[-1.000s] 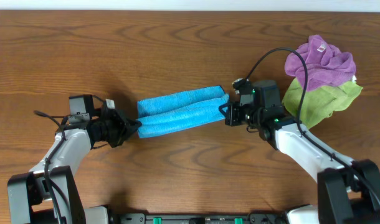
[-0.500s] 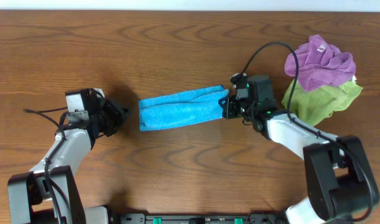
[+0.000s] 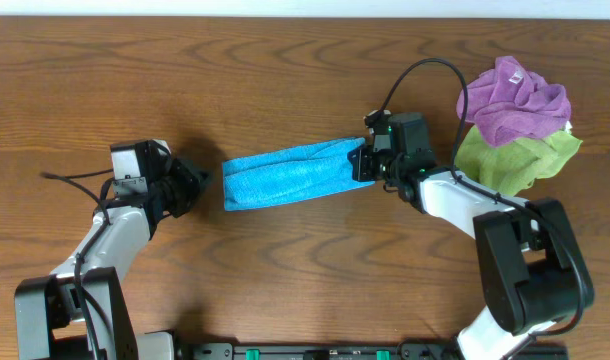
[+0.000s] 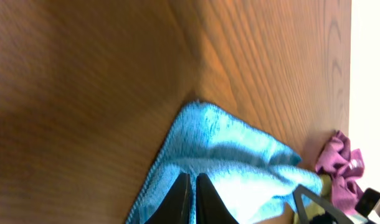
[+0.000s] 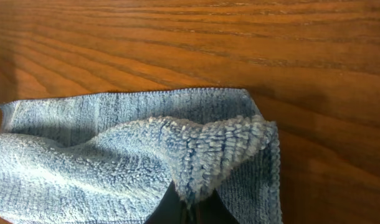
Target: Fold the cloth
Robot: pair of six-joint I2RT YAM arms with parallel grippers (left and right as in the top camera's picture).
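Next, I open my left gripper and pinch the top layer's loose corner with it, because the cloth's top layer stops short of the cloth's far edge and my right gripper alone holds that layer.
The cloth, bright blue and fuzzy, lies on the wooden table as a long folded strip running left to right. My right gripper is at its right end and shut on a pinched-up fold of the cloth; the fold rises between the dark fingers. My left gripper sits a short gap to the left of the strip's left end. It is shut with nothing between its fingers. In the left wrist view the closed gripper points at the cloth.
A crumpled purple cloth lies on top of a light green cloth at the right, just behind my right arm. The purple cloth also shows in the left wrist view. Bare wooden table surrounds the strip.
My left gripper has let go of the cloth's left end and drawn back to the left. The cloth has settled flatter. My right gripper shifted slightly up the table, still holding its end.
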